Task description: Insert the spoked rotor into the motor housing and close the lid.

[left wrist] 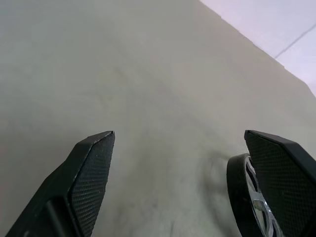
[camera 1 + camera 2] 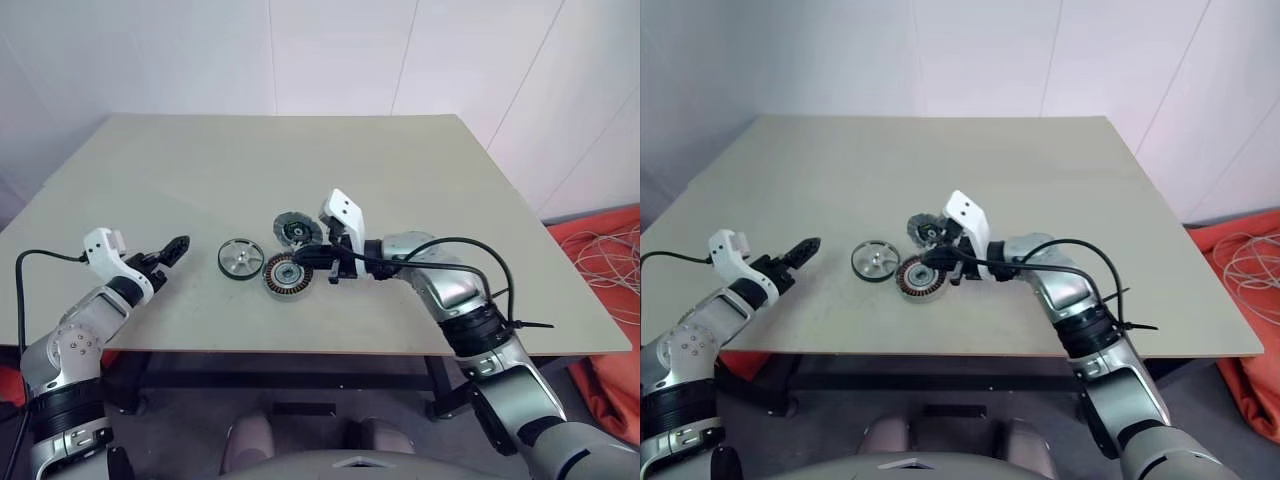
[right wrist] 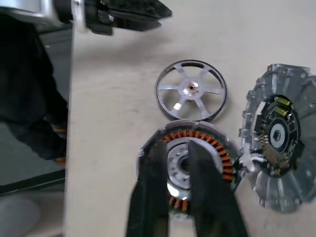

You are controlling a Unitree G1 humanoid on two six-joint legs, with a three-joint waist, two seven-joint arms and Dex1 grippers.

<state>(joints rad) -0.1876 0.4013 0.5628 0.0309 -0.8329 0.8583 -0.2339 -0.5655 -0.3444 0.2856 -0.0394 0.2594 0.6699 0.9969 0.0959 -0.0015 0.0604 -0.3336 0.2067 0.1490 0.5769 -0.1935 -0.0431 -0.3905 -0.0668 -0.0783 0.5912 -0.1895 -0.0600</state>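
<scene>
My right gripper should move out of the way, because it is hanging over the motor housing's centre (image 2: 286,275), while my left gripper takes the spoked rotor (image 2: 227,272) by its rim for the insertion.
The spoked rotor (image 2: 238,259) lies flat on the table, silver with a dark rim. Just right of it sits the motor housing (image 2: 280,278), a dark ring lined with copper windings (image 3: 217,148). The grey ribbed lid (image 2: 297,230) lies behind the housing, touching its edge. My right gripper (image 3: 178,144) points left and hangs over the housing's silvery centre, its fingers a narrow gap apart with nothing between them. My left gripper (image 2: 178,247) stands wide open and empty, low over the table to the left of the rotor (image 1: 247,197), pointing toward it.
All three parts sit near the front middle of the beige table (image 2: 300,160), whose front edge runs close below them. An orange cloth with white cable (image 2: 610,250) lies on the floor to the right. A white wall stands behind the table.
</scene>
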